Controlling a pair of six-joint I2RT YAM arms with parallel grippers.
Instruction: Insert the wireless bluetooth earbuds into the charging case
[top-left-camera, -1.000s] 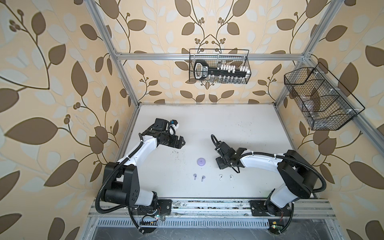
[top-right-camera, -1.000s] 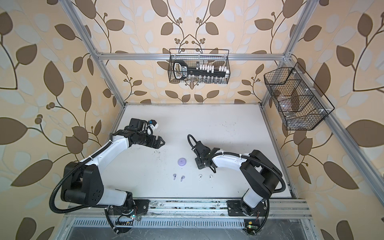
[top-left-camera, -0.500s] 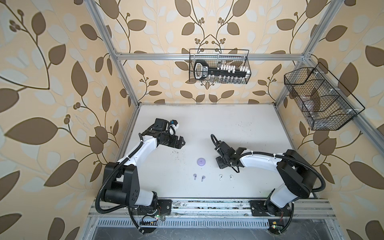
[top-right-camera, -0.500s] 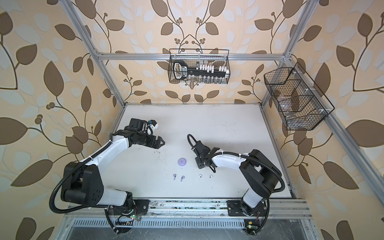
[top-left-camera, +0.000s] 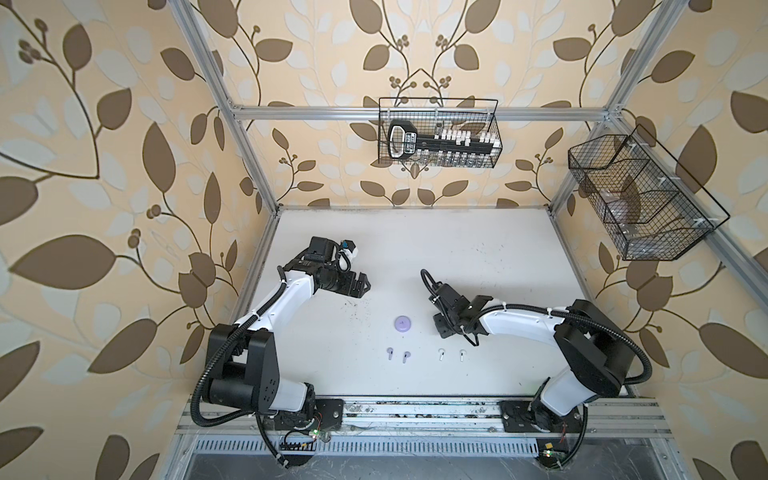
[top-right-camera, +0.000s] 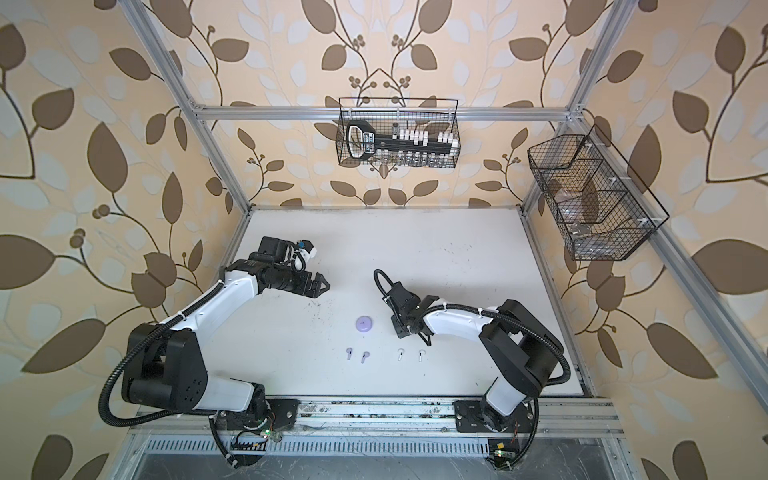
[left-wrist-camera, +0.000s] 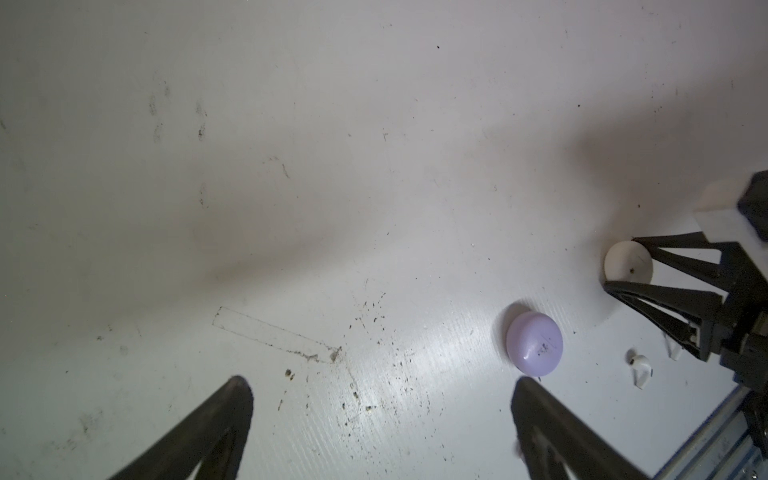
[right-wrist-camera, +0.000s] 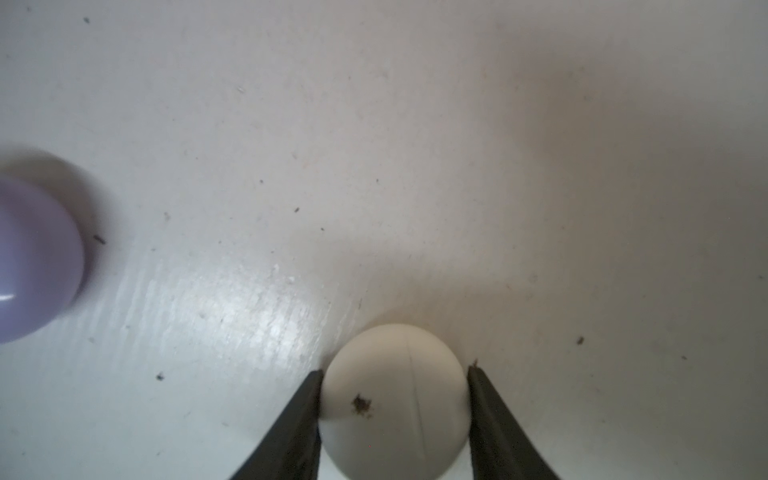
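My right gripper should lift the white charging case (right-wrist-camera: 394, 402) and pass it to my empty left gripper, because the case fills my right gripper, the one closer to the white earbuds (top-left-camera: 441, 353).
A round white charging case (right-wrist-camera: 395, 407) lies on the table with my right gripper (right-wrist-camera: 395, 370) shut on it, one finger against each side. In both top views that gripper (top-left-camera: 441, 329) (top-right-camera: 400, 330) covers the case. A lilac charging case (top-left-camera: 402, 323) (top-right-camera: 364, 323) (left-wrist-camera: 534, 349) sits shut just left of it. Nearer the front lie two lilac earbuds (top-left-camera: 389, 353) (top-left-camera: 406, 355) and two white earbuds (top-left-camera: 441, 353) (top-left-camera: 461, 354). My left gripper (top-left-camera: 365, 286) (left-wrist-camera: 380, 386) hovers open and empty at the back left of the lilac case.
The white table (top-left-camera: 478, 249) is speckled with dark dirt between the arms. A wire basket (top-left-camera: 438, 133) with a black tool hangs on the back wall. Another wire basket (top-left-camera: 640, 199) hangs on the right wall. An aluminium rail (top-left-camera: 415, 409) runs along the front edge.
My right gripper's jaws have narrowed onto the white case. Both arms have stayed in place, and the left gripper is as open as before.
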